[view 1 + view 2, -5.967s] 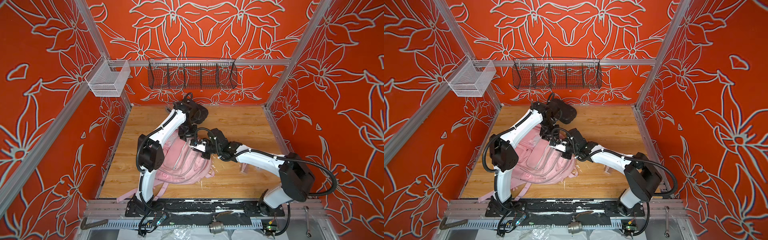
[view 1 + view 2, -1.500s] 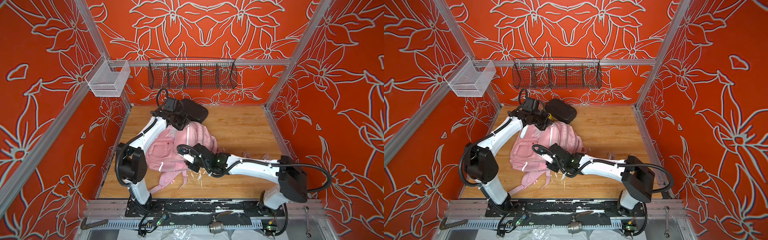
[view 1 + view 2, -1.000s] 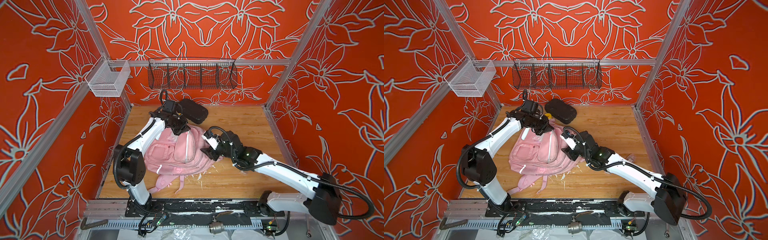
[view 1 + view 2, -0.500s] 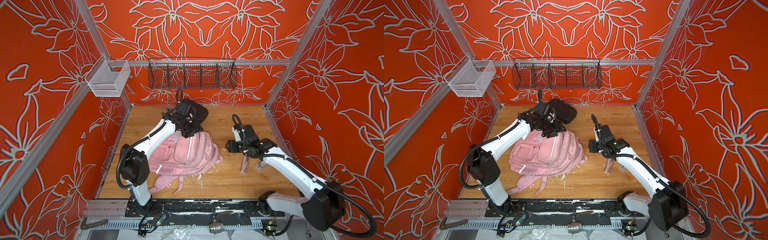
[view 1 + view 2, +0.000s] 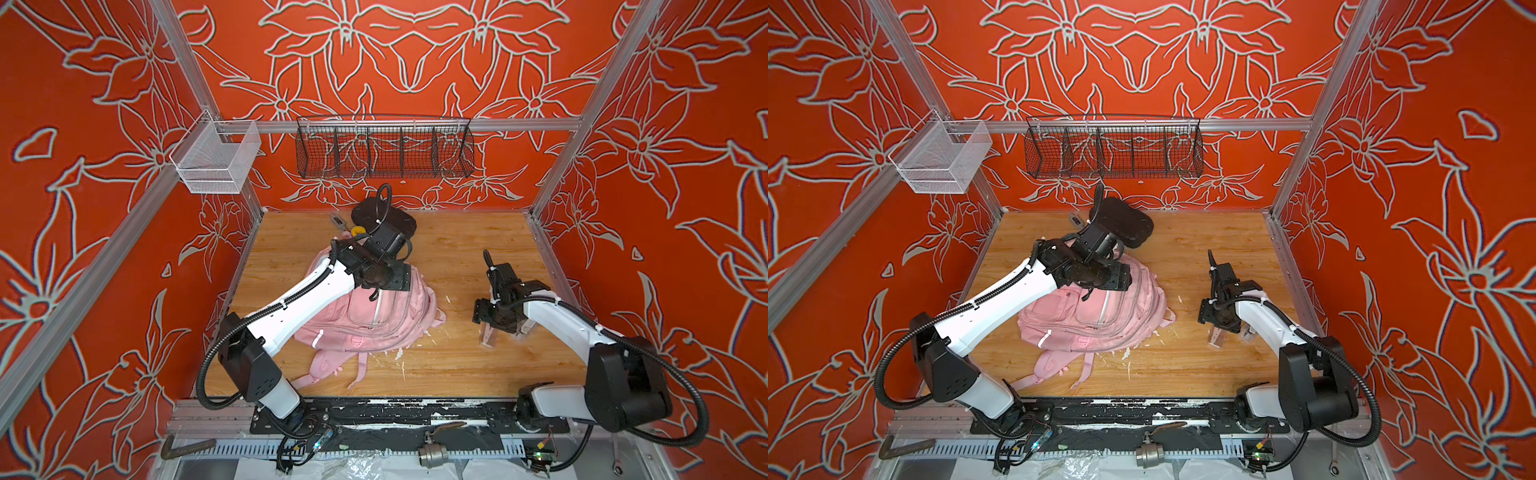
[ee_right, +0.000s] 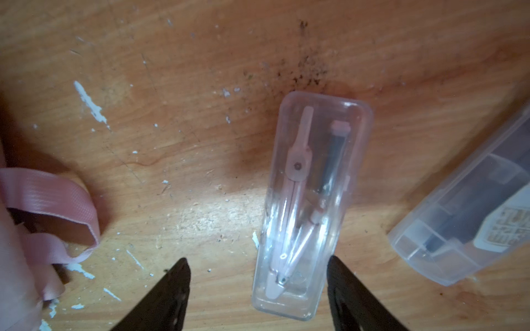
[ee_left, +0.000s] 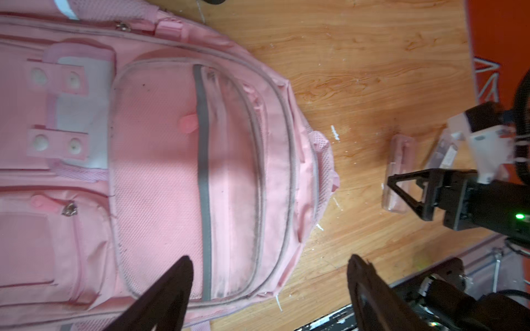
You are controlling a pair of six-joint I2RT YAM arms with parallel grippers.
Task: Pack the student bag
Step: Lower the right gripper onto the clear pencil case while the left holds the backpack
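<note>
The student bag's front panel [image 7: 165, 149] is lying flat across the bag's opening, so my left gripper needs to keep the panel back while my right gripper moves the compass case [image 6: 309, 204] in.
The student bag [image 5: 374, 316] is a pale pink backpack that lies front up on the wooden floor, left of the middle, in both top views. Its zipped pockets and grey strip [image 7: 204, 183] fill the left wrist view. My left gripper [image 7: 269, 258] hangs open above the bag's top end, holding nothing. My right gripper [image 6: 256, 258] is open and low over a clear plastic case with a pink compass [image 6: 309, 200] to the right of the bag. One finger stands beside the case and the other over bare wood. Neither finger touches it.
A second clear case [image 6: 473, 215] lies right beside the compass case. A black hard case [image 5: 399, 218], a yellow item [image 5: 358, 230] and a small grey item [image 5: 338, 220] sit at the back. A black wire basket [image 5: 384, 151] and a white mesh basket [image 5: 216, 160] hang on the walls. A loose pink strap [image 6: 51, 200] trails nearby.
My left gripper has opened and let go of the bag, which has settled flat. My right arm has swung right, away from the bag, to the clear cases, and its jaws have widened.
</note>
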